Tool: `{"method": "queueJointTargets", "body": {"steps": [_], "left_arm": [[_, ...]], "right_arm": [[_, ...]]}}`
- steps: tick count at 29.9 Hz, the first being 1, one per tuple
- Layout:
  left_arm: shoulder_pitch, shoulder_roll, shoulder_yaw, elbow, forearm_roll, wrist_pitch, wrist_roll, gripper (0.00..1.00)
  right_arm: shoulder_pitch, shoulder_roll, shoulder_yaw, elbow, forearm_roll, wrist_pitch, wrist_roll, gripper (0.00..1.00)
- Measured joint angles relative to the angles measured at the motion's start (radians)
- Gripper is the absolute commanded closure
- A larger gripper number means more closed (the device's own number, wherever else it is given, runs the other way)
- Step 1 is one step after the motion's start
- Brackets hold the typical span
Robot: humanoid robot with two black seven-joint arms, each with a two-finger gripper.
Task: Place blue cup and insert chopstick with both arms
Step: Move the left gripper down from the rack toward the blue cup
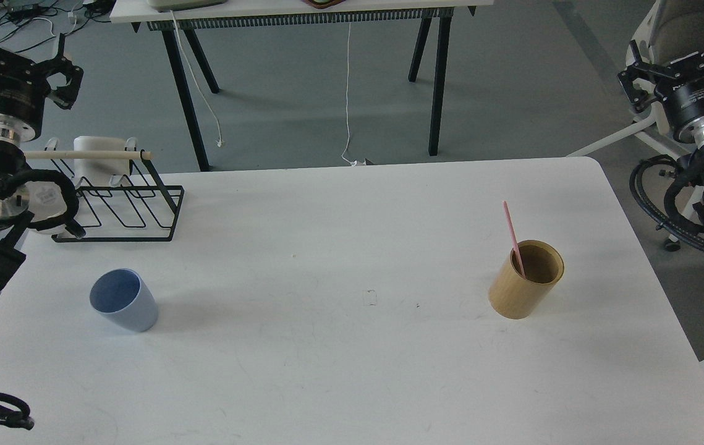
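Observation:
The leaning pink chopstick (513, 236) has wide room around it in the tan cylinder's opening (540, 261), so it will slide out when I lift, and the cylinder will stay standing.
The pale blue cup (124, 300) stands upright on the left part of the white table (352, 371), mouth up and empty. On the right, the pink chopstick (512, 230) leans inside a tan cylinder (525, 279), its top half sticking out. My left gripper (15, 59) hangs at the far upper left, off the table's edge and well behind the cup, fingers spread with nothing between them. Off the table's right side, far from the cylinder, my right gripper (682, 59) is raised at the far upper right, also spread and empty.
A black wire rack (126, 204) with a pale wooden rod (86, 155) and a white holder stands at the table's back left corner. Behind the table are a second table's black legs (186, 93) and hanging cables. Bare tabletop lies between cup and cylinder.

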Motion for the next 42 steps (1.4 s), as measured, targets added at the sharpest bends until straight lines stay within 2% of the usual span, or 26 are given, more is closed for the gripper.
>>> {"method": "queueJointTargets", "body": {"steps": [5, 12, 16, 21, 28, 36, 39, 42], "left_arm": [[0.002, 0.004, 0.0, -0.005, -0.003, 0.0, -0.001, 0.0], [-0.001, 0.023, 0.01, -0.035, 0.001, 0.0, 0.02, 0.0], [0.004, 0.115, 0.035, -0.097, 0.011, 0.0, 0.046, 0.01], [0.024, 0.24, 0.099, -0.198, 0.039, 0.0, 0.053, 0.01], [0.032, 0.371, 0.134, -0.458, 0.412, -0.001, 0.058, 0.01], [0.101, 0.679, 0.205, -0.984, 0.794, 0.007, 0.107, 0.03], [0.108, 0.733, 0.246, -1.078, 0.978, 0.065, 0.112, 0.03], [0.11, 0.758, 0.311, -1.098, 1.202, 0.153, 0.112, 0.04]], "right_arm": [[-0.001, -0.001, -0.002, 0.032, 0.0, 0.0, -0.001, 0.01], [-0.002, 0.008, -0.003, 0.061, -0.002, 0.0, -0.001, 0.01], [-0.001, 0.001, -0.001, 0.095, -0.002, 0.0, -0.001, 0.01], [-0.012, 0.0, 0.011, 0.114, -0.002, 0.0, 0.0, 0.01], [-0.01, 0.038, 0.026, 0.116, -0.002, 0.0, 0.007, 0.01], [-0.003, 0.048, 0.029, 0.117, -0.002, 0.0, 0.008, 0.01], [-0.003, 0.049, 0.034, 0.118, -0.002, 0.0, 0.009, 0.01], [-0.003, 0.048, 0.042, 0.126, -0.002, 0.0, 0.009, 0.01]]}}
